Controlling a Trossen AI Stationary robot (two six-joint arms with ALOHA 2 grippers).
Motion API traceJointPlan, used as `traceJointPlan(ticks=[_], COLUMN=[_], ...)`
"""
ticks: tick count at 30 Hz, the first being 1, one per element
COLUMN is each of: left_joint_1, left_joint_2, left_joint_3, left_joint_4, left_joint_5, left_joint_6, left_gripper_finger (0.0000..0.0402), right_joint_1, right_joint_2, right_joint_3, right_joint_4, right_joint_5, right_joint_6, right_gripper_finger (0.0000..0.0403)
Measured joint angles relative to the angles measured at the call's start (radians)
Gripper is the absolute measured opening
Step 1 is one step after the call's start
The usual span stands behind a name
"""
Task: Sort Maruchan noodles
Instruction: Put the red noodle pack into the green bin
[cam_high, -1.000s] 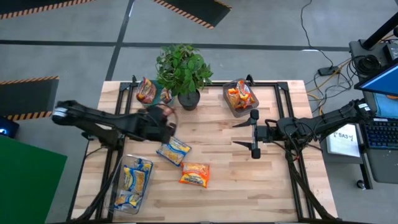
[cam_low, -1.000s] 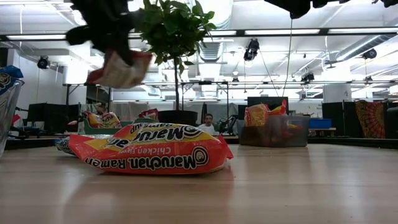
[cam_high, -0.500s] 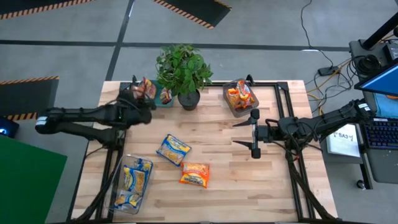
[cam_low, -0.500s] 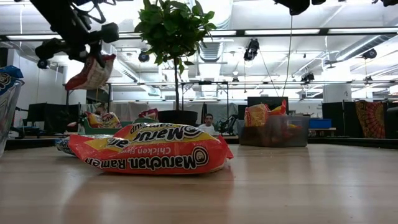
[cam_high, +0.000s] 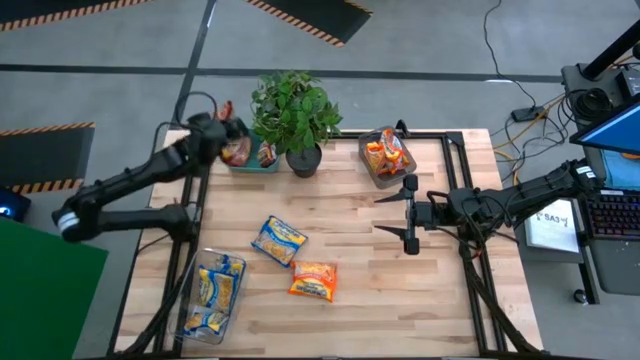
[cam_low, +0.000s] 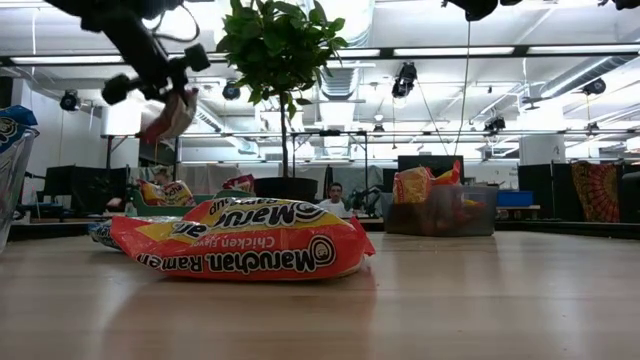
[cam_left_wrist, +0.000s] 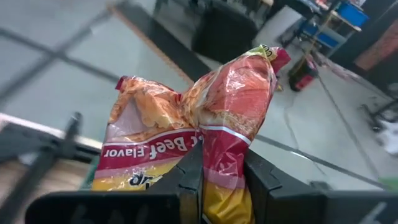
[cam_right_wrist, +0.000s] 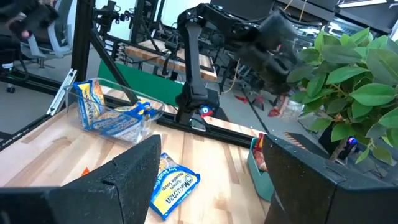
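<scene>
My left gripper has the held red packet clear above the teal tray's rim and should continue down into the gap among the tray's packets and release there.
My left gripper is shut on a red Maruchan packet, high over the table's far left corner, above a teal tray of red packets; the held packet also shows in the low view. A blue-and-yellow packet and an orange packet lie flat on the table. Blue packets fill a clear bin, and orange ones fill another clear bin. My right gripper waits open at the table's right side. My left gripper pinches the red packet between its two fingers, across a crumpled, folded middle part. The packet is lifted clear and hangs below the gripper in the low view.
A potted plant stands at the far edge, right beside the teal tray. The black table frame runs along the sides. Bare wood lies between the orange packet and the right gripper.
My left gripper has carried the red packet from above the table's middle toward the far left corner, rising as it went, and has stayed shut on it. The packet now hangs over the teal tray. The other packets have not moved.
</scene>
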Motion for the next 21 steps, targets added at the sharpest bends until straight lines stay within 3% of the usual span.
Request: traceJointPlan(ticks=[3,6,21], left_joint_1=[0.109,0.160,0.180], left_joint_2=[0.035,0.086,0.268], left_joint_3=[-0.026,-0.060,-0.175], left_joint_4=[0.077,0.153,0.425], left_joint_5=[0.210,0.309,0.406], left_joint_6=[0.000,-0.021,-0.188], left_gripper_finger=[0.0041,0.0041,0.0041], right_joint_1=[0.000,0.000,0.000], right_joint_2=[0.000,0.000,0.000], right_joint_3=[0.000,0.000,0.000], right_joint_4=[0.000,0.003,-0.010], right_joint_5=[0.000,0.000,-0.001], right_joint_6=[-0.001,-0.003,0.035], right_gripper_finger=[0.0270,0.0270,0.0270])
